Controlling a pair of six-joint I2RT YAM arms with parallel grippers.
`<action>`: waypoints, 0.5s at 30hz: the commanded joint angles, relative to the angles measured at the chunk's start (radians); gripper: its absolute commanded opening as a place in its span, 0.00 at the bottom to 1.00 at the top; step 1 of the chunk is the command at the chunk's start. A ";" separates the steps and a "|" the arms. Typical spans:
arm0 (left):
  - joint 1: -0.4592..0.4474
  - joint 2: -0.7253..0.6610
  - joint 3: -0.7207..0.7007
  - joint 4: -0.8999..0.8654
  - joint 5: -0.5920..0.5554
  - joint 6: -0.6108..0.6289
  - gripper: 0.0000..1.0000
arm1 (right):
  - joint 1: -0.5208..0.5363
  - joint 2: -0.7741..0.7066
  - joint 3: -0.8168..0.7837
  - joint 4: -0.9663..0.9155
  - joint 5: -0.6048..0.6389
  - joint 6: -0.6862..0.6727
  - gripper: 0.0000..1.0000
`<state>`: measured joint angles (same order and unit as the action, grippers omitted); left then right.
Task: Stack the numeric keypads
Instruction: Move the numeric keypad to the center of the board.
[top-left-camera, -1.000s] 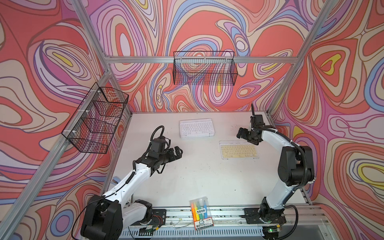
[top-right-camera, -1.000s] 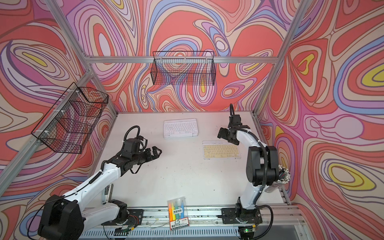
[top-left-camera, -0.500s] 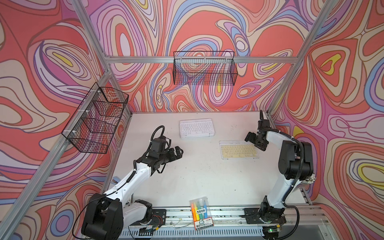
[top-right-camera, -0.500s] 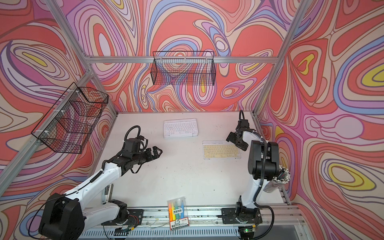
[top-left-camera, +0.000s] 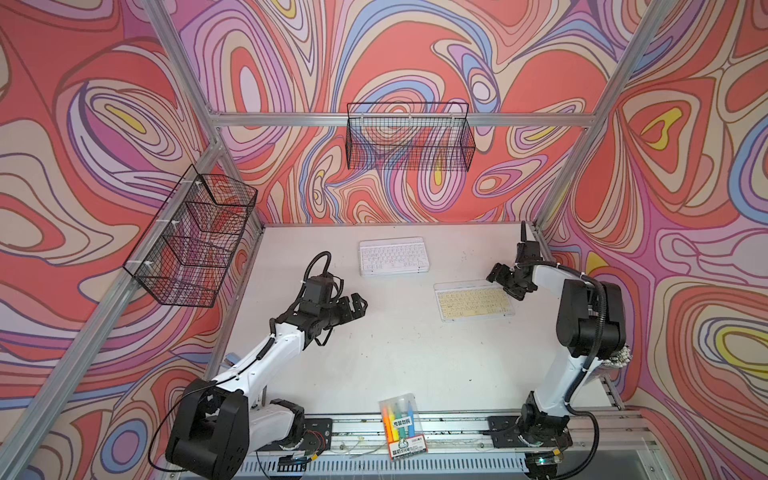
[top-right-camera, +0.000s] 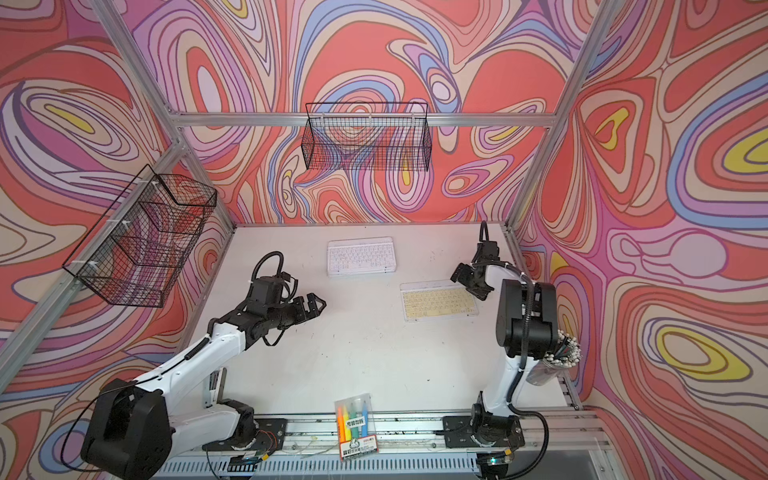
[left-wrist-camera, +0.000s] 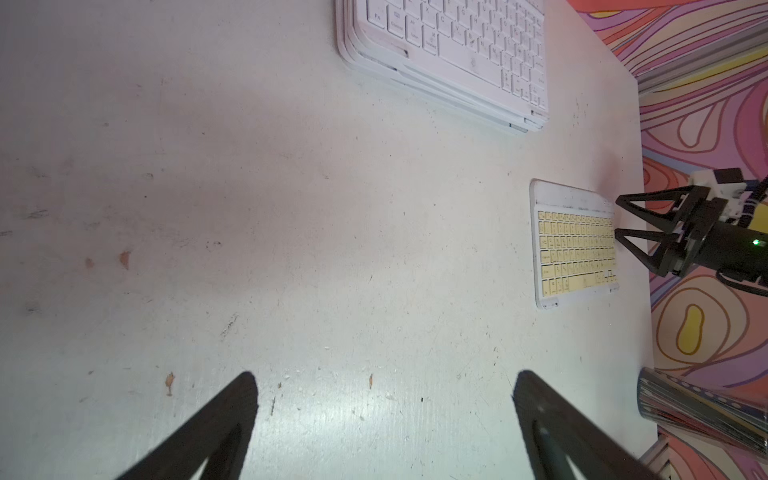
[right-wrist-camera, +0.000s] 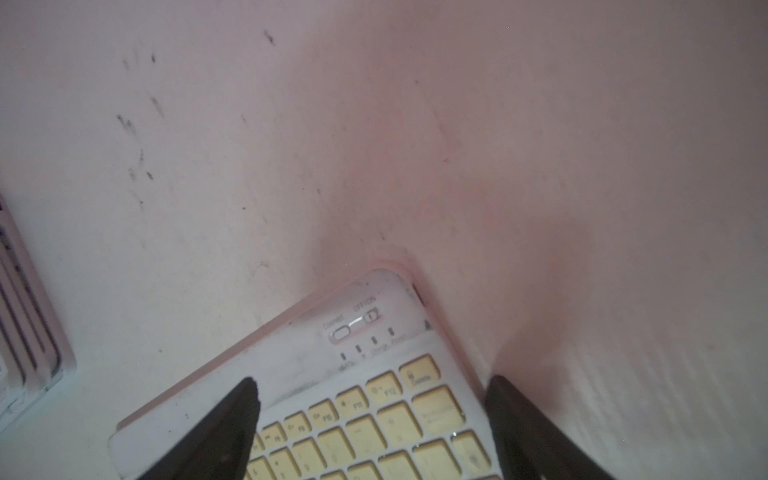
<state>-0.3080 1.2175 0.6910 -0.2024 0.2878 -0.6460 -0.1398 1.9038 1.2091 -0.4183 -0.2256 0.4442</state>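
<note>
The yellow-keyed keypad is a long way from my left gripper, so next my right gripper slides it in front of the stack before both grippers pick it up.
Several compact keyboards lie in a stack at the back middle of the table, a white-keyed one on top. A yellow-keyed keyboard lies alone to the stack's right. My right gripper is open and low at that keyboard's far right corner. One finger hangs over the keyboard's top strip, the other just past its right edge. My left gripper hovers open and empty over bare table, left of both.
A clear pack of coloured markers lies at the table's front edge. Black wire baskets hang on the back wall and the left wall. The right wall and its frame post stand close behind the right gripper.
My right gripper has swung from behind the yellow keyboard down onto its far right corner, and its jaws have narrowed slightly. The left arm has barely moved.
</note>
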 joint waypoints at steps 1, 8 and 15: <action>-0.003 0.026 -0.003 0.028 0.007 0.010 0.99 | 0.032 0.004 -0.064 -0.036 -0.148 0.050 0.86; -0.003 0.080 -0.011 0.081 0.041 -0.012 0.99 | 0.199 -0.050 -0.201 0.002 -0.134 0.108 0.86; -0.004 0.110 -0.013 0.092 0.050 -0.009 0.99 | 0.411 -0.068 -0.286 0.110 -0.111 0.234 0.86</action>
<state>-0.3080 1.3140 0.6910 -0.1375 0.3260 -0.6518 0.2169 1.7779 0.9932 -0.2470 -0.3328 0.5812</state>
